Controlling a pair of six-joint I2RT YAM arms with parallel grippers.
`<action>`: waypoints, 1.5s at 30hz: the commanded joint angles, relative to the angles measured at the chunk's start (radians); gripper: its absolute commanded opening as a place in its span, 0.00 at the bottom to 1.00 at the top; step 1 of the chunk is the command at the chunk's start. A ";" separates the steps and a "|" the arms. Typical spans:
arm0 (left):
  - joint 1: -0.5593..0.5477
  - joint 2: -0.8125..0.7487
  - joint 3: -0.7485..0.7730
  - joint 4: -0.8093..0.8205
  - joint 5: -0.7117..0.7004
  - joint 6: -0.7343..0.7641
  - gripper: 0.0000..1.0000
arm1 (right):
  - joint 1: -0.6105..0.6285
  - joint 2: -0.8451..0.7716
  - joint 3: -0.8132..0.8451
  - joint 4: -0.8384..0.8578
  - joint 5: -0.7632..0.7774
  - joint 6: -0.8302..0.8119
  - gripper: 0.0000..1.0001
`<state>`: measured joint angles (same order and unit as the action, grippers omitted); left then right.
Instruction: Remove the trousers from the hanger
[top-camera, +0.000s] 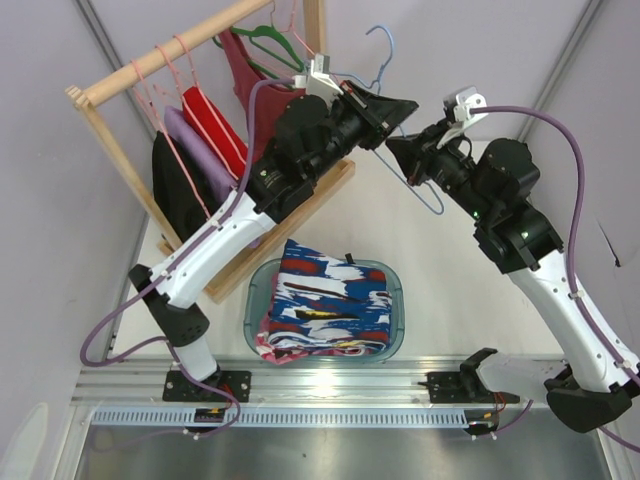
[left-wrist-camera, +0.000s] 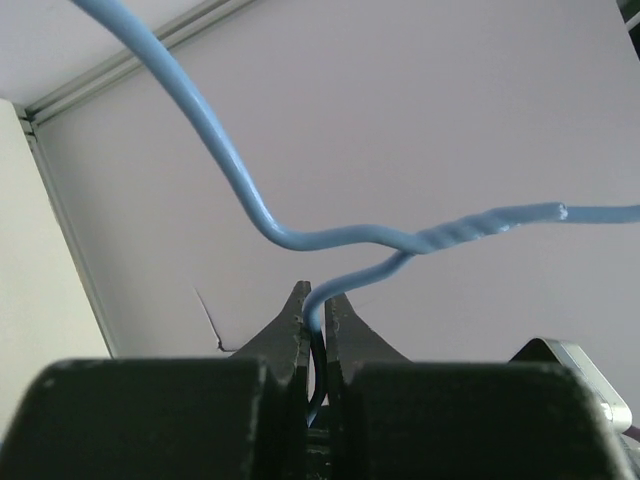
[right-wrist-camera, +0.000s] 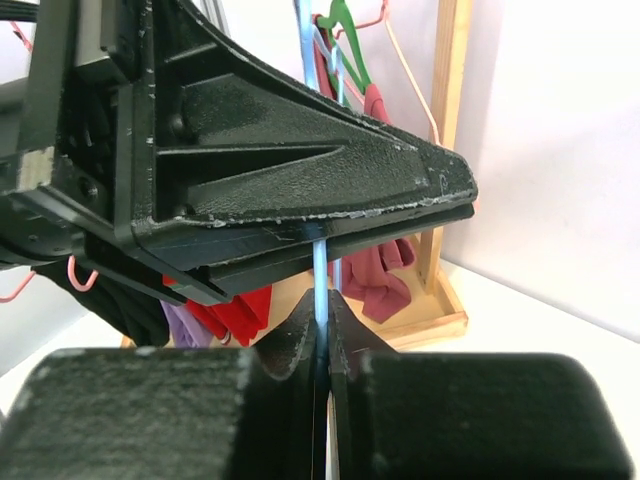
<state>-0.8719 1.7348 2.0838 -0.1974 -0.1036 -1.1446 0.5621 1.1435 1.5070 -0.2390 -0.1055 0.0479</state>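
The hanger's wire is crowded by my left gripper below the neck, so next my right gripper takes the hanger's lower corner before it hangs the hanger on the rack.
The royal-blue trousers with white and red patches lie bunched in the teal basin, off the hanger. The thin light-blue wire hanger is held up in the air between both arms, bare. My left gripper is shut on its wire just below the twisted neck; the wire runs out from between the closed fingers in the left wrist view. My right gripper is shut on a straight run of the hanger wire, right under the left gripper's body.
A wooden rack at the back left holds pink wire hangers, a green hanger, and red, purple, black and dark-red garments. A pink camouflage garment edge shows under the trousers in the basin.
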 joint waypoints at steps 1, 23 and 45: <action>0.022 -0.041 0.025 0.026 -0.036 -0.043 0.00 | -0.001 -0.051 -0.007 -0.039 0.036 -0.010 0.09; 0.034 -0.011 0.019 0.036 -0.016 -0.109 0.00 | 0.002 -0.108 -0.036 -0.160 0.012 -0.037 0.29; 0.039 -0.081 0.009 0.006 0.008 0.015 0.93 | -0.002 -0.136 -0.019 -0.097 0.095 -0.080 0.00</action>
<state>-0.8402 1.7313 2.0804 -0.2077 -0.1078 -1.1938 0.5652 1.0351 1.4700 -0.3901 -0.0345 -0.0086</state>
